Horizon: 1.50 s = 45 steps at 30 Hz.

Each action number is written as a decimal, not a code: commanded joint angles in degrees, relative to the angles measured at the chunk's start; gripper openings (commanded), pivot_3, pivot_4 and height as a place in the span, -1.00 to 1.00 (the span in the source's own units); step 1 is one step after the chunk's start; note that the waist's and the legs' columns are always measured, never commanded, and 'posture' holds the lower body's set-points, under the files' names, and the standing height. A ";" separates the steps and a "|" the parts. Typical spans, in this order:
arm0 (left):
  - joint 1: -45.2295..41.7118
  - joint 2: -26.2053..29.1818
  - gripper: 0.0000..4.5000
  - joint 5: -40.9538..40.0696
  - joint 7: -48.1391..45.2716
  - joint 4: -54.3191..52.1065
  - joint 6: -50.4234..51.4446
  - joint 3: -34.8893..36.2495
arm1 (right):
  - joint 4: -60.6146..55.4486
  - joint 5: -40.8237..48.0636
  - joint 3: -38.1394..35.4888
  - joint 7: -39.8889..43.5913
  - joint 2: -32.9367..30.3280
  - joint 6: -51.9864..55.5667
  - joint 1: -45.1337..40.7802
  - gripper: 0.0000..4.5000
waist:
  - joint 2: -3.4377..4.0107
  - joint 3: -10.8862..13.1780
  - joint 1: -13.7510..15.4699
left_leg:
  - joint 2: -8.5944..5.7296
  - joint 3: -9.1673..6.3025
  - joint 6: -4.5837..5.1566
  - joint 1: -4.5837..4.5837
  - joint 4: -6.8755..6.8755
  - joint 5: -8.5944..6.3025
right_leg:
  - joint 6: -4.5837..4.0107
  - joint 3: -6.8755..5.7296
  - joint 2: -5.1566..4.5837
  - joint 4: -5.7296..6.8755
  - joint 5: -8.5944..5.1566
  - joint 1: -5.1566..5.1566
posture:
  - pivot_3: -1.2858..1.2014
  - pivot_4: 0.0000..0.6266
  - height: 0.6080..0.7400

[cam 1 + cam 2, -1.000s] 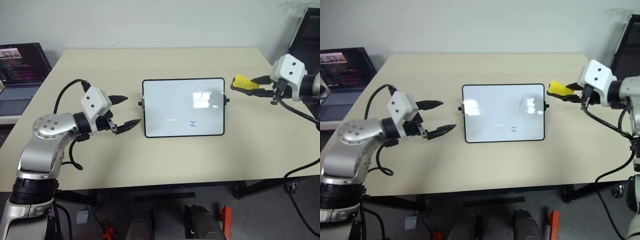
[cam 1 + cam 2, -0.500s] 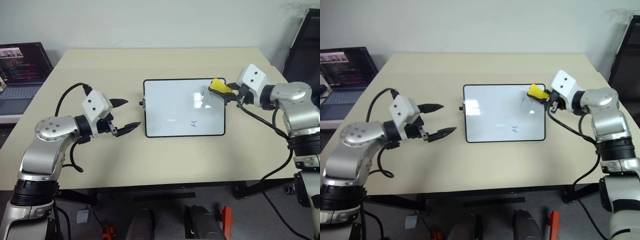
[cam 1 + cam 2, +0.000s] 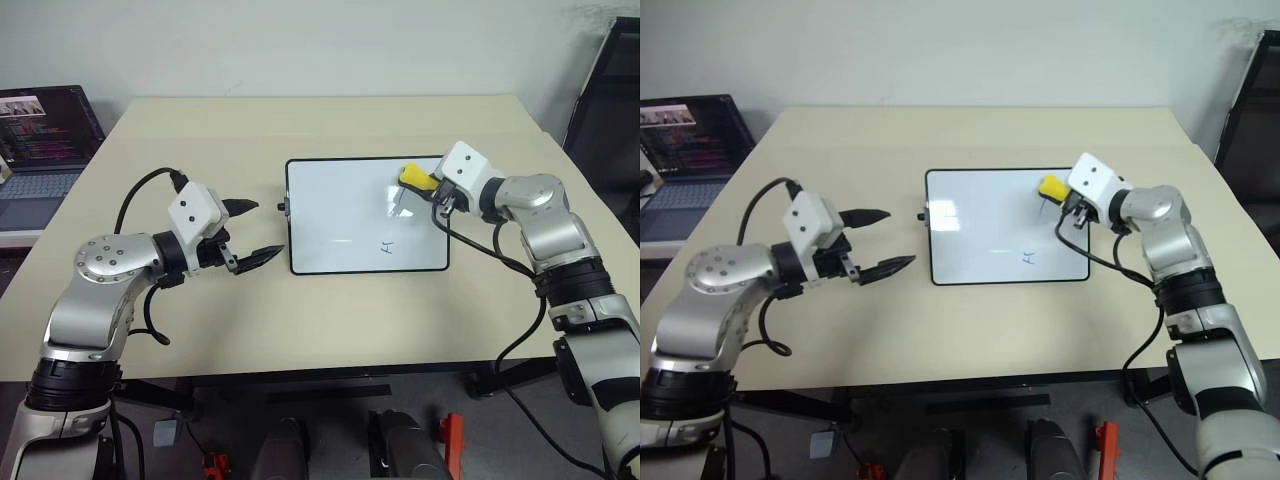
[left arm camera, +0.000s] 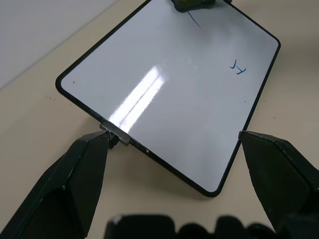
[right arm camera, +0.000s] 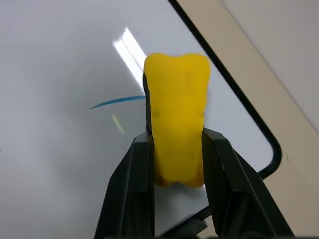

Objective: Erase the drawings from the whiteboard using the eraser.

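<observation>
My right gripper should wipe the eraser back over the thin blue stroke (image 5: pixel 117 101), which pokes out past the eraser's edge, before it moves to the letter-like drawing (image 3: pixel 387 248).
The whiteboard (image 3: pixel 340 215) lies flat at the middle of the tan table, black-framed. A small blue letter-like drawing (image 3: pixel 387 246) sits in its near right part, and a thin blue stroke (image 5: pixel 117 101) lies near its far right corner. My right gripper (image 3: pixel 428 186) is shut on the yellow eraser (image 3: pixel 414 179), held over the board's far right corner beside that stroke. My left gripper (image 3: pixel 255 228) stands open just left of the board's short side, near its black knob (image 4: pixel 115 134), with nothing between its fingers.
An open laptop (image 3: pixel 40 140) sits on a lower surface off the table's left edge. A dark flat panel like a monitor screen (image 3: pixel 605 100) rises at the far right. Black cables hang from both arms.
My right gripper has carried the eraser leftward and down from beyond the board's right edge to over its far right corner. The left gripper has kept still.
</observation>
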 commanded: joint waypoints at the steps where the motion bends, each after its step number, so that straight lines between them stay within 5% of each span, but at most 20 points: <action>1: -1.23 0.32 1.00 -0.16 0.53 -1.36 -0.50 1.19 | 2.40 -1.29 -0.50 -1.71 -0.64 -2.88 -2.90 -0.57 | 0.00 0.00 -0.02 | 0.00 0.00 0.00 0.00 0.00 0.00 | 0.00 0.00 0.00 0.00 0.00 0.00 | 0.03 -0.52 1.00; 10: -1.48 0.13 1.00 -0.20 0.67 -1.37 -0.44 1.05 | 6.81 -2.83 0.01 -2.21 -0.49 -5.74 -3.65 -0.57 | 0.00 0.00 -0.08 | -0.01 -0.01 0.00 0.03 0.07 0.00 | 0.00 0.01 0.00 0.12 0.00 0.01 | 0.03 -0.52 1.00; 24: -1.87 0.04 1.00 -0.04 0.71 -1.40 -0.47 0.83 | -14.47 -4.80 8.63 7.94 1.51 5.78 9.90 -0.57 | -0.10 -0.06 -0.19 | 0.01 -0.04 0.00 0.53 0.35 0.00 | 0.23 0.04 0.07 0.56 -0.21 0.40 | 0.03 -0.52 1.00; 38: -1.64 -0.16 1.00 -0.07 1.04 -1.57 -0.58 0.65 | 6.28 -7.56 3.68 -4.04 -2.76 0.13 -2.69 -0.57 | -0.11 -0.07 -0.10 | 0.02 0.01 0.00 0.85 0.52 0.00 | -0.07 0.09 0.06 0.52 -0.36 0.79 | 0.03 -0.52 1.00; 45: -1.46 0.57 1.00 -0.09 0.64 -1.05 -0.69 1.18 | 4.84 -7.15 4.40 -1.72 -3.35 0.55 -0.47 -0.57 | -0.12 -0.07 -0.02 | 0.01 0.01 0.00 0.86 0.56 0.00 | -0.07 0.11 0.04 0.51 -0.36 0.82 | 0.03 -0.52 1.00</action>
